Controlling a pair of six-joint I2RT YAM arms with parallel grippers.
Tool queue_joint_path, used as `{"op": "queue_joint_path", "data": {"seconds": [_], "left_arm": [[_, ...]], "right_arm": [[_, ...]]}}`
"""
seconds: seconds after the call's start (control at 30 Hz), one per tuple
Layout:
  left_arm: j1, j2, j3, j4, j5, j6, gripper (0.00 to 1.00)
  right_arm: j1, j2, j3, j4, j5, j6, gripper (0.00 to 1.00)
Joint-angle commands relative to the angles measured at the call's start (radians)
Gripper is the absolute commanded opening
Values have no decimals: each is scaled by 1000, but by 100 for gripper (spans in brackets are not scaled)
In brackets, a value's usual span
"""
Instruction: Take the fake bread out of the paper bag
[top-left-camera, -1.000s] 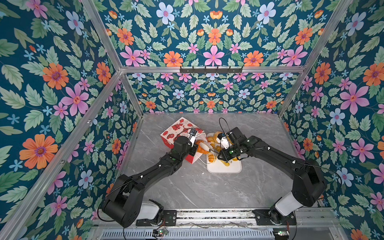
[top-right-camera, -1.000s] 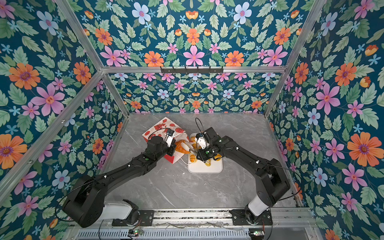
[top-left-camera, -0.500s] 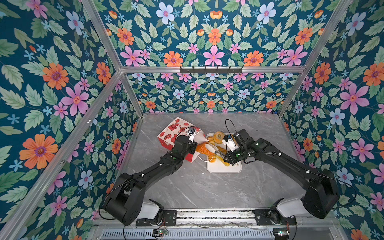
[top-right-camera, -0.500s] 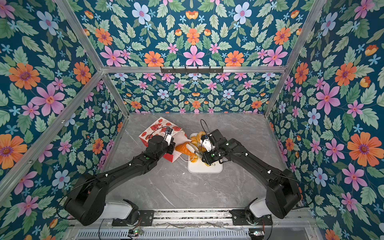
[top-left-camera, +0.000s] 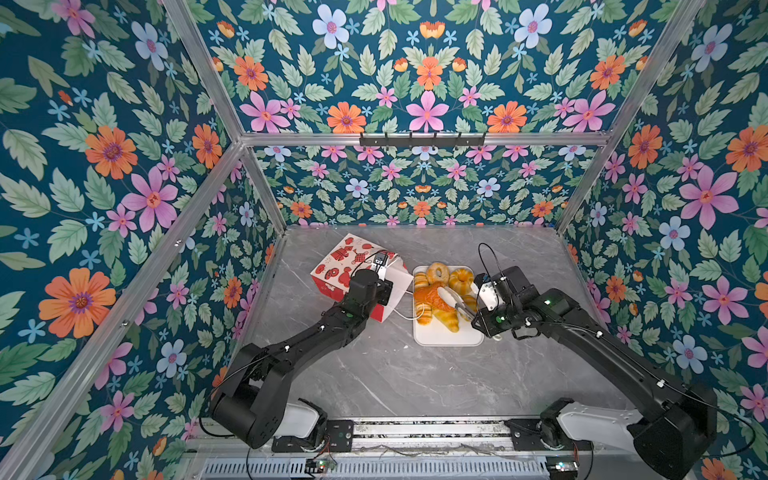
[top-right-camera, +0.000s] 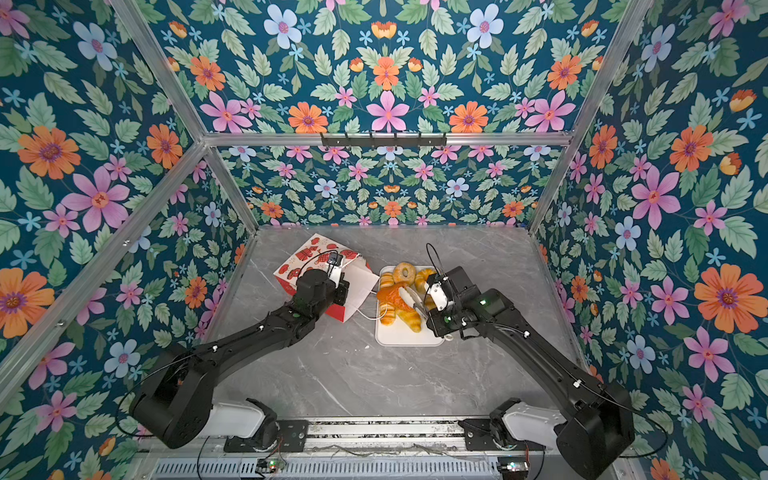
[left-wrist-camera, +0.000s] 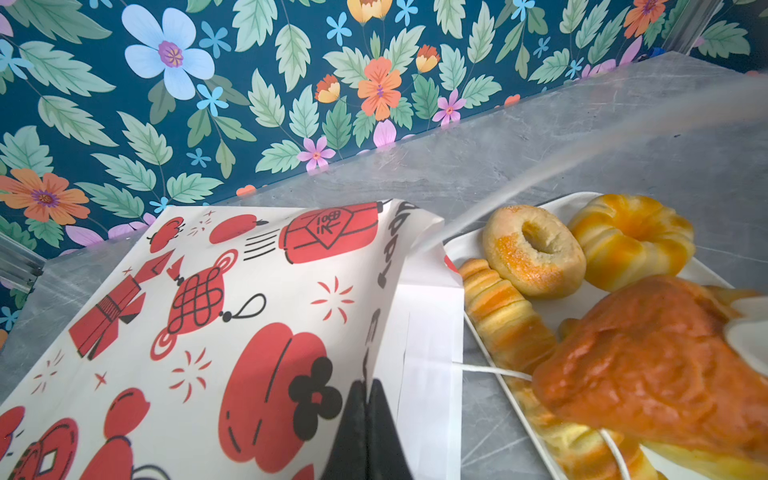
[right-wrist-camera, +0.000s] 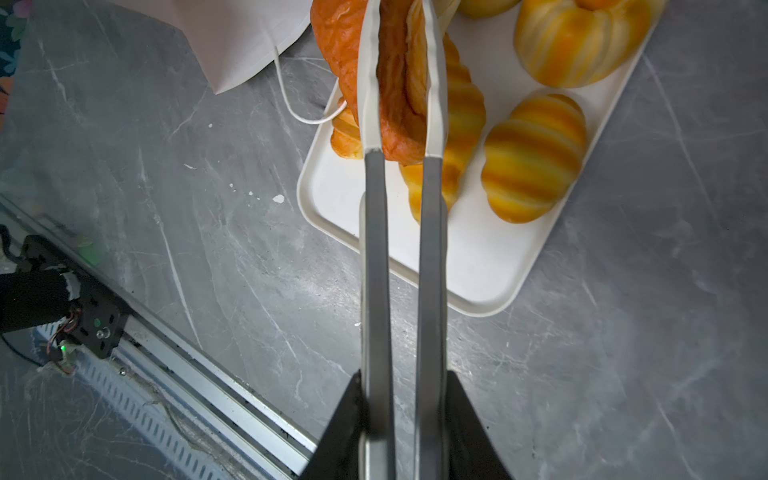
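Note:
The orange-brown croissant is hanging over the ridged loaf and the white cord handle, so the robot's right gripper should first move it toward the ring bagel and then open the tongs.
The paper bag lies on its side, mouth toward the white tray. My left gripper is shut on the bag's mouth edge. My right gripper is shut on metal tongs with white tips. The tongs clamp an orange-brown croissant of fake bread above the tray's left part. On the tray lie a ring bagel, a pumpkin-shaped bun, a ridged loaf and yellow croissants. The bag's inside is hidden.
A white cord handle trails from the bag over the tray's edge. The grey marble table is walled by floral panels at the back and sides. A metal rail runs along the front edge.
My right arm has drawn back to the right, carrying the tongs and the orange-brown croissant away from the bag's mouth to above the tray. The left gripper keeps its hold on the bag.

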Motion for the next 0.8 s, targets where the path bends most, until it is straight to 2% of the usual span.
{"op": "queue_joint_path", "data": {"seconds": [0.0, 0.47, 0.67, 0.77], "left_arm": [[2, -7, -6, 30, -14, -11, 0], [4, -28, -32, 33, -16, -13, 0], [4, -18, -32, 38, -8, -16, 0], [5, -11, -24, 38, -2, -17, 0]], "right_arm": [[-29, -18, 2, 21, 53, 7, 18], [-57, 69, -10, 103, 137, -14, 19], [-59, 59, -45, 106, 111, 14, 32], [-63, 42, -57, 111, 103, 25, 35]]}}
